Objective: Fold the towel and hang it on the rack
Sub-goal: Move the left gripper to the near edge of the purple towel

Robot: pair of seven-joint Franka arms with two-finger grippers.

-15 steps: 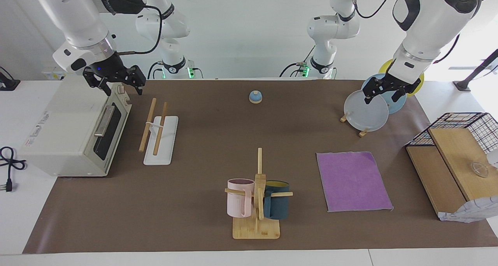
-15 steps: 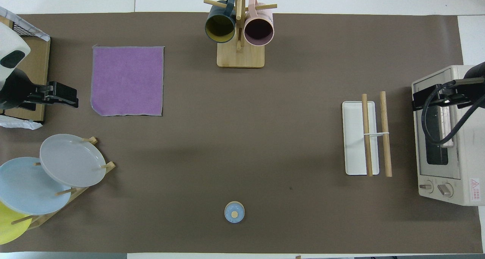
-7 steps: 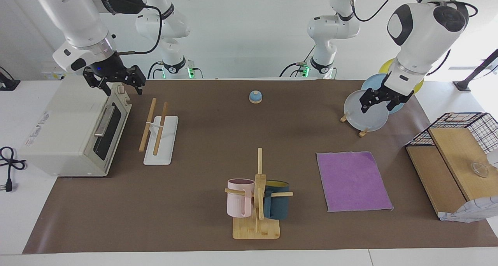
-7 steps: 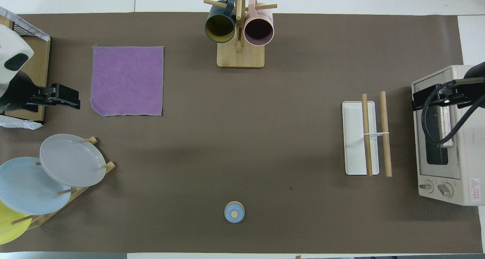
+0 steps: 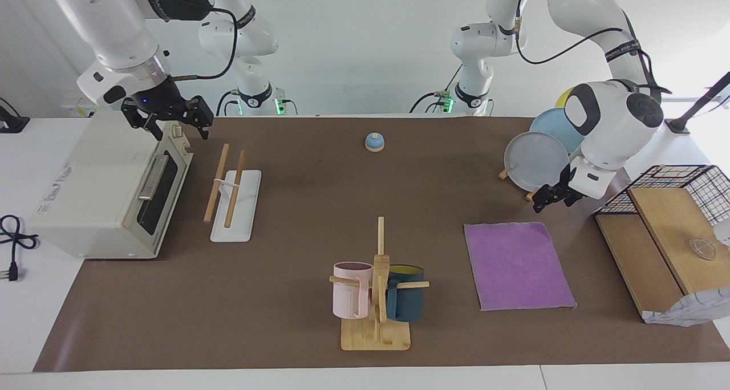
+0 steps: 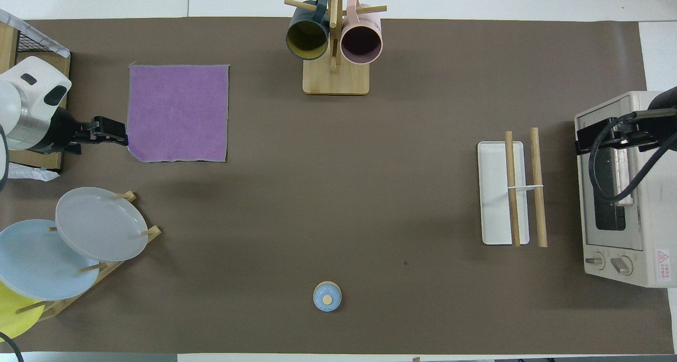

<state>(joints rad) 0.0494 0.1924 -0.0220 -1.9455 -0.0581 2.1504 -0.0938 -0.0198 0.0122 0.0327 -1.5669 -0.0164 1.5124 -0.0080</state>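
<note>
The purple side of the towel (image 6: 178, 113) has a thin grey rim (image 6: 227, 117) around it, so I expect the towel's hidden grey bottom side to show when I fold the towel over.
The towel (image 5: 518, 264) lies flat, purple face up, on the brown mat toward the left arm's end; it also shows in the overhead view (image 6: 179, 112). My left gripper (image 5: 551, 200) is open and empty, low over the mat beside the towel's corner that is nearer to the robots, not touching it; it also shows in the overhead view (image 6: 117, 136). The rack (image 5: 234, 190), two wooden rods over a white base, stands toward the right arm's end, and shows in the overhead view (image 6: 510, 192) too. My right gripper (image 5: 171, 128) is open and empty, waiting over the toaster oven's top edge.
A toaster oven (image 5: 108, 190) stands beside the rack. A mug tree (image 5: 379, 287) with pink and teal mugs stands mid-table, farther from the robots. A plate stand with plates (image 5: 536, 162) is just by the left gripper. A wooden box with a wire basket (image 5: 661, 236) stands at the table's end. A small blue bell (image 5: 374, 142) is near the robots.
My left gripper has come down from higher up to low beside the towel's corner. The right arm and the towel have not moved.
</note>
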